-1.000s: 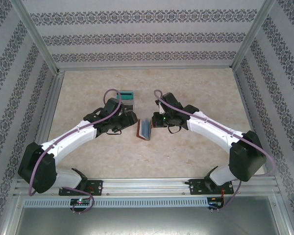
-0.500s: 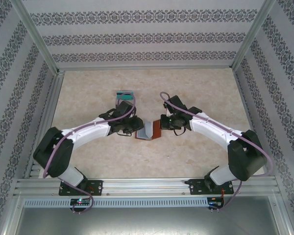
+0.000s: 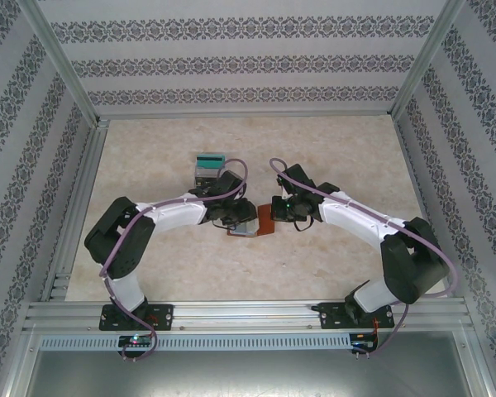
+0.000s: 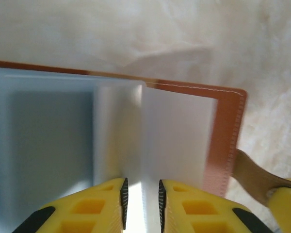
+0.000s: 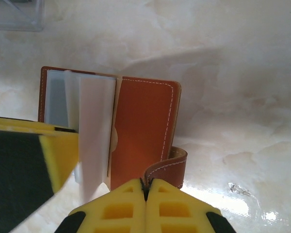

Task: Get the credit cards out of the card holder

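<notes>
The robot's right gripper is shut at the strap's end (image 5: 148, 174) and the brown cover lies loose, so the right gripper should first take hold of the strap at the cover's edge (image 5: 168, 165).
The brown leather card holder (image 3: 263, 223) lies opened on the table between both grippers. My right gripper (image 5: 146, 187) is shut on its leather strap (image 5: 172, 167), holding the brown cover (image 5: 143, 126) up. A white card (image 5: 94, 141) sticks out of the grey-blue inner pockets (image 5: 56, 99). My left gripper (image 4: 141, 204) is narrowly open, one finger on each side of that white card's (image 4: 174, 136) edge, with a gap still showing at the pads. In the top view the left gripper (image 3: 241, 217) and the right gripper (image 3: 274, 213) meet at the holder.
A clear grey box with a teal card (image 3: 209, 165) stands just behind the left wrist, and its corner (image 5: 14, 14) shows at the top left of the right wrist view. Marble tabletop (image 3: 339, 157) spreads around; patterned walls close in the sides and back.
The left arm folded in and its gripper slid right onto the holder. The holder went from half folded to wide open, its pages still standing up, with the right gripper holding the brown cover to the right.
</notes>
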### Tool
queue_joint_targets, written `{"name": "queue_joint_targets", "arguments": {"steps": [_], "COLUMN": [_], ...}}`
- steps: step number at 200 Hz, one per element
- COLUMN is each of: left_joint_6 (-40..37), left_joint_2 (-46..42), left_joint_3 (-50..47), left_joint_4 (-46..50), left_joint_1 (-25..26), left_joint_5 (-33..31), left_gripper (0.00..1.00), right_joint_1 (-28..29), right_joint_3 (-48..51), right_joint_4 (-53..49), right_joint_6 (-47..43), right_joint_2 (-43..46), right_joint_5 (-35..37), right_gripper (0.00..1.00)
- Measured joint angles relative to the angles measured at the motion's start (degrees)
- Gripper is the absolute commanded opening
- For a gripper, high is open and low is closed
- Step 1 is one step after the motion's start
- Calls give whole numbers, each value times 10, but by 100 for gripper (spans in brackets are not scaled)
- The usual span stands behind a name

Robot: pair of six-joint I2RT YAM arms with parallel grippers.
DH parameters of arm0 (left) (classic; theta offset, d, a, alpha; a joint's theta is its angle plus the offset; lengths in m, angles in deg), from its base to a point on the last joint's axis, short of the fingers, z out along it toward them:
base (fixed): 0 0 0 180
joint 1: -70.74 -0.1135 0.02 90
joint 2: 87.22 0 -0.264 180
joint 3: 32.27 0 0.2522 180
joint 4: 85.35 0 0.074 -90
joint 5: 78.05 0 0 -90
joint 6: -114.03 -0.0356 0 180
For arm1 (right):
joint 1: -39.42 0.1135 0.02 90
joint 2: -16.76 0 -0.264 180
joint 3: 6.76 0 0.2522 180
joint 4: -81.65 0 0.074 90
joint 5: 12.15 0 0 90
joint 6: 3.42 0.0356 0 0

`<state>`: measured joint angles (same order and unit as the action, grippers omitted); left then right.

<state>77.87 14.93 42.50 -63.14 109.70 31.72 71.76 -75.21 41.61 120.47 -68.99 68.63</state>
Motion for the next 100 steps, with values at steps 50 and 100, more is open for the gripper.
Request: {"name": "queue_joint_targets", "arguments": {"steps": [50,100], "left_joint_6": [-12,-34], "left_joint_2": [7,-46], "left_joint_3": [19,19], "left_joint_4": [-12,33], "left_joint_1": [20,18], "left_joint_5": [13,-27], "left_gripper": [31,32], "right_joint_1": [0,-4], "right_joint_3": [7,10], "right_joint_4": [4,4], "right_joint_6": [0,-3], "right_joint_2": [-1,-6], "right_joint_5": [2,4], "right_gripper": [0,22]}}
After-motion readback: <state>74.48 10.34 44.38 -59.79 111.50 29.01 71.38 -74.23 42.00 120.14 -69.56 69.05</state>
